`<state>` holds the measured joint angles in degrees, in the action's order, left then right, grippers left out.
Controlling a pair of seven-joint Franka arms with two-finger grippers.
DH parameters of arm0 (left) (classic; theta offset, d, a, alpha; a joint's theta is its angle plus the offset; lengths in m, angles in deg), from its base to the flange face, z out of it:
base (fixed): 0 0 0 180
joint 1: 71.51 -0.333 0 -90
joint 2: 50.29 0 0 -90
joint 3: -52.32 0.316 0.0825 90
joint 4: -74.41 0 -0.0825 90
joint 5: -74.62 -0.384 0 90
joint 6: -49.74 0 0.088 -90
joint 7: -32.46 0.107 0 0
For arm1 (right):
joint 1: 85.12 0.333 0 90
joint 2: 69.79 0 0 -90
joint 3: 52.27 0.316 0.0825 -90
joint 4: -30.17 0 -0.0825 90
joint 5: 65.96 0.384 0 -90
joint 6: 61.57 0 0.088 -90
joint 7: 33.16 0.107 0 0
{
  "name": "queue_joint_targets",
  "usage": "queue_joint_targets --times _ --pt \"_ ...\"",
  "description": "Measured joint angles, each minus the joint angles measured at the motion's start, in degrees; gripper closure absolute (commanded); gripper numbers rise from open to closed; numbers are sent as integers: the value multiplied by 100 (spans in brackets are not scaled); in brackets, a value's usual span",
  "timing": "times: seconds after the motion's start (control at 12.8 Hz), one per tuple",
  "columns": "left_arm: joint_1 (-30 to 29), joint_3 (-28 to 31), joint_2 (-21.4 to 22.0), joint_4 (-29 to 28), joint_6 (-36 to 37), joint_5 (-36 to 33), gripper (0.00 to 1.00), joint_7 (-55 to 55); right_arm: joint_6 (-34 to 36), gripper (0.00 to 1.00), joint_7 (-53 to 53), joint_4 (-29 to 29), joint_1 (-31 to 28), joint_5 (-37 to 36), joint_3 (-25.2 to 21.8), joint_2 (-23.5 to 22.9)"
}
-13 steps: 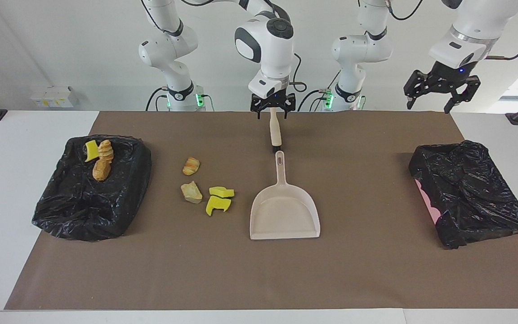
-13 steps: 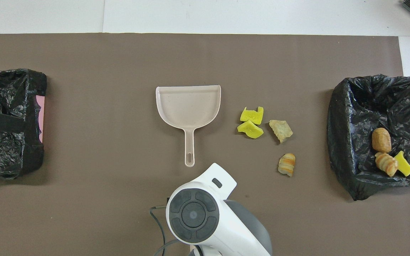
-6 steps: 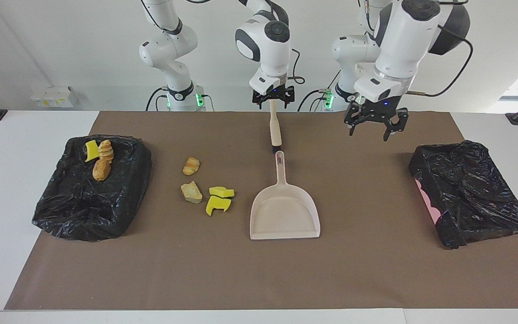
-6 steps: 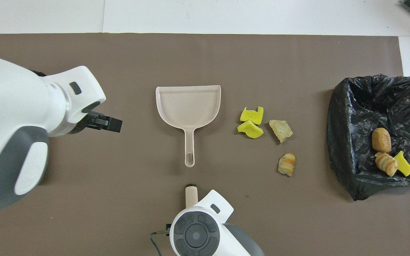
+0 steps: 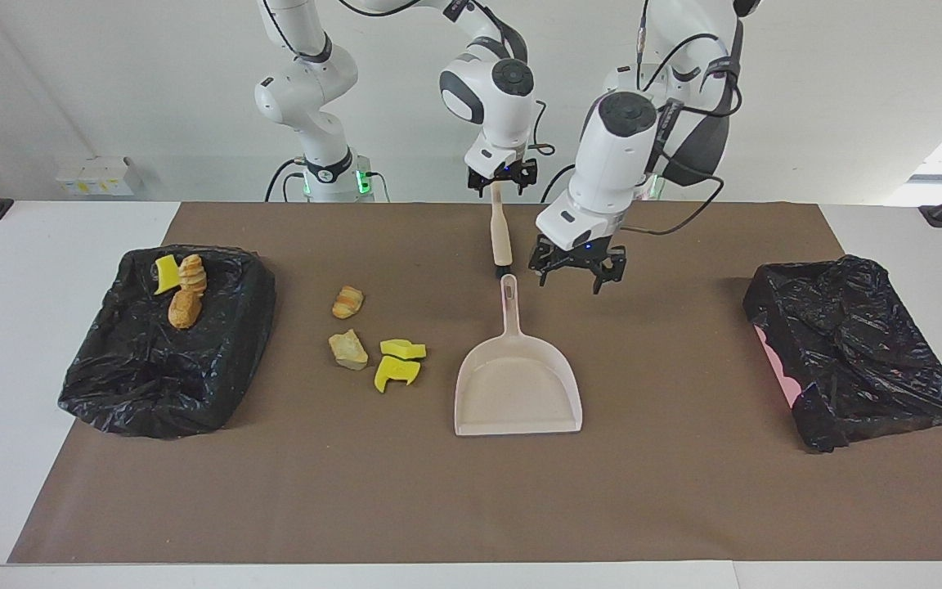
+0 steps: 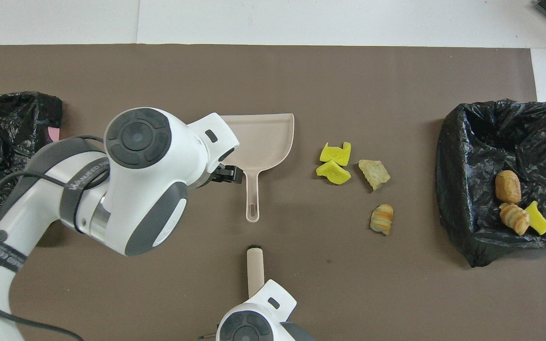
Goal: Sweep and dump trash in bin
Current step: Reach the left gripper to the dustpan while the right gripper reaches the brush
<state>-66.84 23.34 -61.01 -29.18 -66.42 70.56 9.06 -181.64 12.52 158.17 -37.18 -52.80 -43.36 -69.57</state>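
The dustpan's straight front edge (image 6: 259, 116) is open. I expect the loose trash (image 6: 333, 171) to slide out and leave the tray empty when I tip the dustpan.
The beige dustpan (image 5: 518, 384) (image 6: 266, 137) lies mid-mat, its handle pointing at the robots. My left gripper (image 5: 576, 274) hangs open and low, just beside that handle on the left arm's side. The beige brush (image 5: 501, 233) (image 6: 255, 270) lies nearer the robots, in line with the dustpan handle. My right gripper (image 5: 502, 178) is open, its fingers on either side of the brush handle's end. Loose trash lies beside the dustpan toward the right arm's end: two yellow sponge pieces (image 5: 397, 361) (image 6: 333, 163), a tan lump (image 5: 347, 349) (image 6: 374, 173) and a striped bread lump (image 5: 347, 302) (image 6: 381, 219).
A black-bagged bin (image 5: 152, 368) (image 6: 467, 189) at the right arm's end holds three trash pieces (image 5: 181, 286). A second black-bagged bin (image 5: 855, 352) (image 6: 3, 142) sits at the left arm's end, with some pink showing. A brown mat (image 5: 684, 491) covers the table.
My left arm swung in from over the bin at its own end and came down beside the dustpan handle. My right gripper drew back along the brush handle. The brush stayed put.
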Motion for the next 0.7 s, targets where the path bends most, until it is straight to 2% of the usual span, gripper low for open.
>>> queue_joint_targets --times 0.16,0.23,0.47,0.55,0.63,0.7 --pt "67 -186 -313 -13 -216 -125 0 -405 -180 10 0 221 94 1 0 -40" --pt "138 -240 -457 -35 -333 -213 0 -633 -191 20 17 299 149 3 0 -53" --pt "347 -385 -676 -361 -705 -438 0 -1187 -201 60 126 407 212 3 1 -61" --pt "367 -426 -677 -504 -824 -447 0 -1286 -201 71 130 409 212 4 -1 -61" --pt "389 -431 -682 -596 -902 -483 0 -1403 -201 75 131 409 212 4 -3 -61" --pt "396 -432 -697 -638 -956 -588 8 -1508 -201 89 131 409 212 4 -3 -61"
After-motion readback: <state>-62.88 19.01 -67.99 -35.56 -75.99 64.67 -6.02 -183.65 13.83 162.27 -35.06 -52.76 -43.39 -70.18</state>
